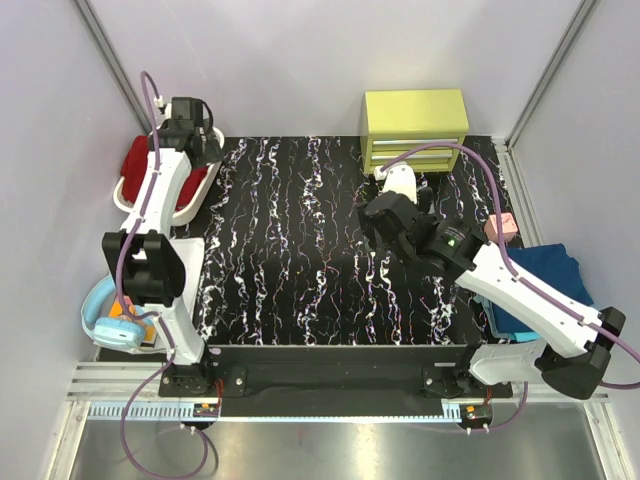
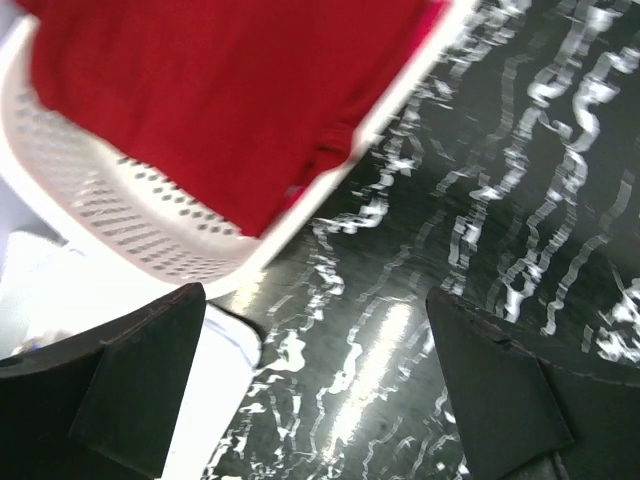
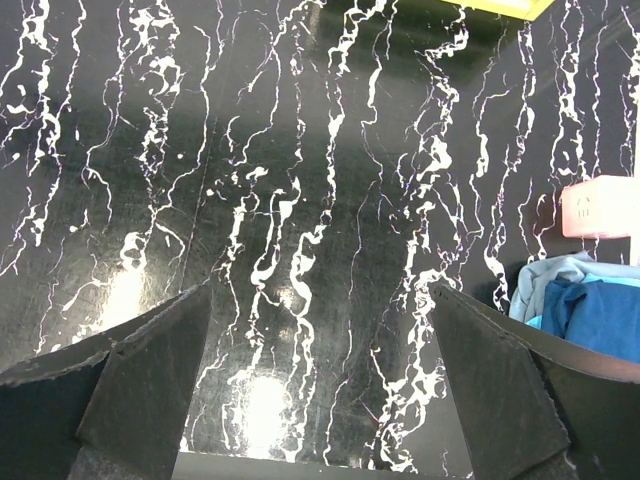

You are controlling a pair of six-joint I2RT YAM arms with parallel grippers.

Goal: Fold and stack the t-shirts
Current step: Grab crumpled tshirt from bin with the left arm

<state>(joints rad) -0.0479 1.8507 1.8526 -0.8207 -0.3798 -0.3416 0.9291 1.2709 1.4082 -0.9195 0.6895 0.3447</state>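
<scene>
I should expect more t-shirts hidden below, because a brighter pink edge (image 2: 432,17) shows under the dark red t-shirt (image 1: 138,162) at the basket's rim.
A dark red t-shirt (image 1: 135,160) (image 2: 230,90) lies bunched in a white lattice basket (image 1: 190,195) (image 2: 130,230) at the table's far left corner. My left gripper (image 1: 203,148) (image 2: 315,380) hovers beside the basket's rim, over the black marbled table. It is open, with nothing between its fingers. Folded navy, teal and light blue t-shirts (image 1: 545,275) lie in a pile at the right edge; their light blue (image 3: 550,280) and navy (image 3: 610,315) cloth shows in the right wrist view. My right gripper (image 1: 385,218) (image 3: 320,370) hangs open and empty over the table's middle right.
A yellow drawer cabinet (image 1: 415,128) stands at the back of the table. A small pink block (image 1: 500,228) (image 3: 597,205) sits just behind the shirt pile. Light blue headphones and an orange object (image 1: 110,322) lie at the table's front left corner. Grey walls enclose three sides.
</scene>
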